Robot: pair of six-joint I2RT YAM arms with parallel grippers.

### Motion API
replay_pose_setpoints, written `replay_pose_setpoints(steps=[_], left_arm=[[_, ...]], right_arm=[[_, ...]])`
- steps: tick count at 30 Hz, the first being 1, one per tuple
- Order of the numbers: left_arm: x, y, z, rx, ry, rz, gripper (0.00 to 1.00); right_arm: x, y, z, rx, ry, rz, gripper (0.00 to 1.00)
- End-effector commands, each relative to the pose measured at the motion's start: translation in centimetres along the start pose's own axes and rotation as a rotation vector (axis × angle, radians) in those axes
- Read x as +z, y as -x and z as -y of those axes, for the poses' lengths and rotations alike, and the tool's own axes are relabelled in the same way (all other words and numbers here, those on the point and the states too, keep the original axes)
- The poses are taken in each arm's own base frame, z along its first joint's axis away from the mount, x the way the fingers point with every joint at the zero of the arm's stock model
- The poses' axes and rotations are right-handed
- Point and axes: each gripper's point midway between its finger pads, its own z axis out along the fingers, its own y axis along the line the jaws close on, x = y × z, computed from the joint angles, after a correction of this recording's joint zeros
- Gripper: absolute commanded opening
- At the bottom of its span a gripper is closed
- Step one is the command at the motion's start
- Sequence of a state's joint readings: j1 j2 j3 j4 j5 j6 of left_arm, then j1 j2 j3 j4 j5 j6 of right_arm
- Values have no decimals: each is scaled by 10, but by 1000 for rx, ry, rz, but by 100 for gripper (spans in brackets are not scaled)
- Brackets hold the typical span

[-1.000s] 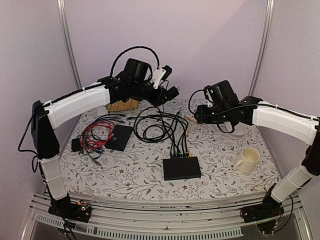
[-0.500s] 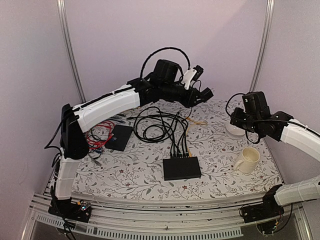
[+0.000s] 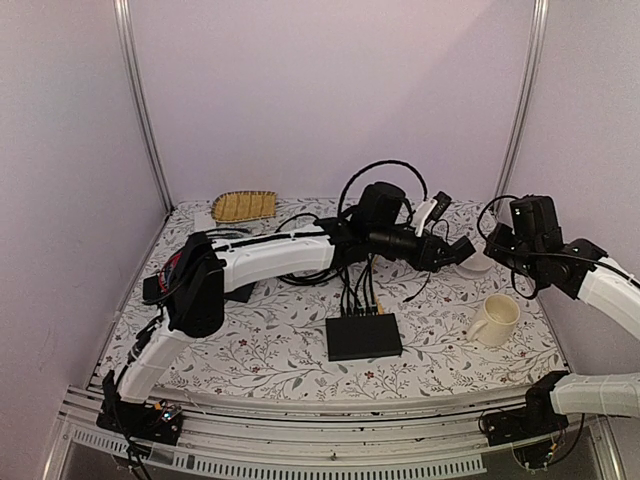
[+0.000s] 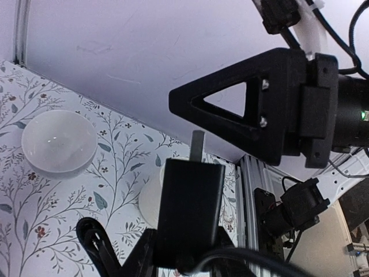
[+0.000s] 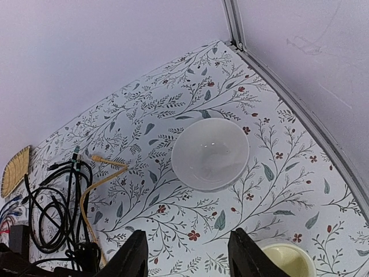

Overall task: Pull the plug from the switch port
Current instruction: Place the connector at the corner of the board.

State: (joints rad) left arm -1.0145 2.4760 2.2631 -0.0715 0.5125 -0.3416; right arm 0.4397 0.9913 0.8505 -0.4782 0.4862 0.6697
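Next, I put the black plug block (image 3: 458, 251) down first and then move my left gripper to the switch's end (image 3: 332, 341), because the block fills that gripper, which is still away from the switch.
The switch (image 3: 363, 336) is a flat black box at the table's front middle, with several cables (image 3: 360, 298) plugged into its far edge. My left arm reaches across to the right. Its gripper (image 3: 458, 250) hangs above the table's right side, clear of the switch, shut on a black plug block (image 4: 190, 208) with a metal prong on top. A black cable trails from the block. My right gripper (image 5: 187, 257) is open and empty above the table near the white bowl. It also shows side-on in the left wrist view (image 4: 230, 109).
A white bowl (image 5: 210, 153) sits at the back right, and a cream mug (image 3: 497, 318) stands in front of it. A yellow cable (image 5: 98, 179) and black cable loops (image 5: 52, 202) lie behind the switch. A woven basket (image 3: 243, 205) is at the back left.
My left arm has swung from the back middle far to the right and lower, carrying the black plug block. My right arm has drawn back to the right.
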Motion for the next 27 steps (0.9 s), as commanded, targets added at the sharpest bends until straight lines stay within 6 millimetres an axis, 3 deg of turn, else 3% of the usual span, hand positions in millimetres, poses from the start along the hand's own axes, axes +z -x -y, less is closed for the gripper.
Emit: replay_pose_setpoints(steps=[1, 11, 18, 21, 24, 27], left_arm=[[18, -8, 1, -62, -98, 51, 0], [39, -76, -46, -233, -91, -9, 0], [42, -123, -84, -352, -25, -64, 8], [43, -137, -97, -388, -3, -75, 21], [43, -142, -106, -420, 1, -70, 46], [42, -141, -110, -432, 1, -64, 57]], right_arm=[[-2, -11, 14, 3, -23, -30, 48], [-11, -42, 36, 56, -51, -120, 43], [-15, -67, 40, 86, -29, -218, 28], [-15, -78, 39, 98, -20, -259, 27], [-14, -87, 38, 107, -12, -289, 26], [-11, -93, 30, 92, 6, -316, 26]])
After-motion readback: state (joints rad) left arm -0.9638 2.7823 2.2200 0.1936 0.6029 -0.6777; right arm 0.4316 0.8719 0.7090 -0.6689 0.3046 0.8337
